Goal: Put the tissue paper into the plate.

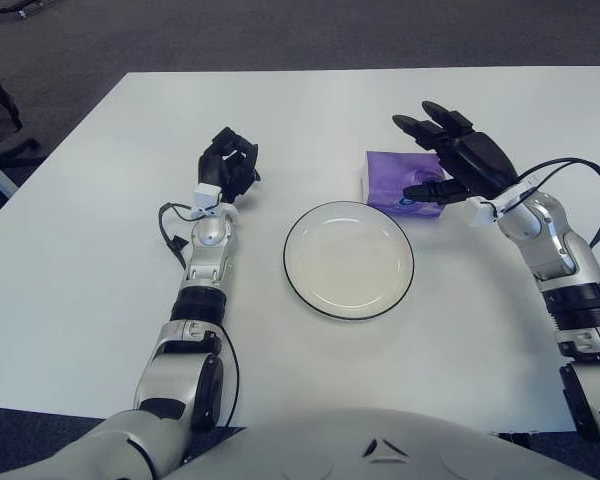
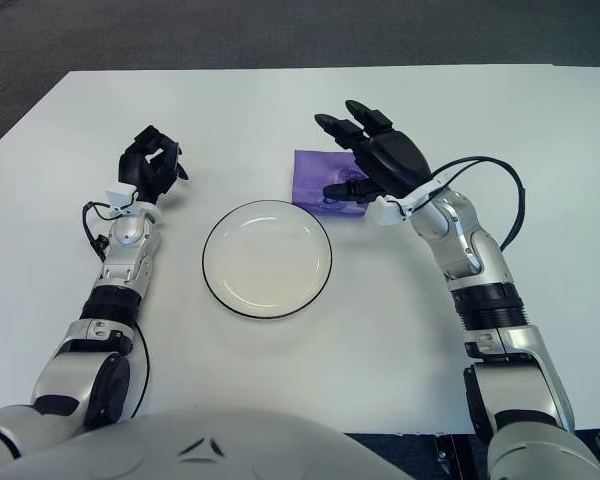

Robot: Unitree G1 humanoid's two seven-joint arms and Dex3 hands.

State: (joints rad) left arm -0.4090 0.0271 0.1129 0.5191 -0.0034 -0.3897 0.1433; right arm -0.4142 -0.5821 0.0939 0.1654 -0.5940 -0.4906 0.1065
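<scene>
I expect the purple tissue pack (image 1: pixel 394 177) to keep its block shape instead of sagging when I carry it to the plate, because the straight white side (image 1: pixel 365 182) stands upright.
A purple tissue pack (image 1: pixel 392 178) lies flat on the white table, just behind the right rim of a white plate (image 1: pixel 349 259) with a dark edge. The plate is empty. My right hand (image 1: pixel 452 150) hovers over the right end of the pack with its fingers spread, thumb low by the pack's front edge; it grips nothing. Part of the pack is hidden under the palm. My left hand (image 1: pixel 229 165) shows left of the plate, fingers curled, holding nothing.
The white table (image 1: pixel 100 250) reaches all around the plate. Dark carpet lies beyond its far edge. A cable loops off each forearm, the right one (image 1: pixel 590 185) arching over the table.
</scene>
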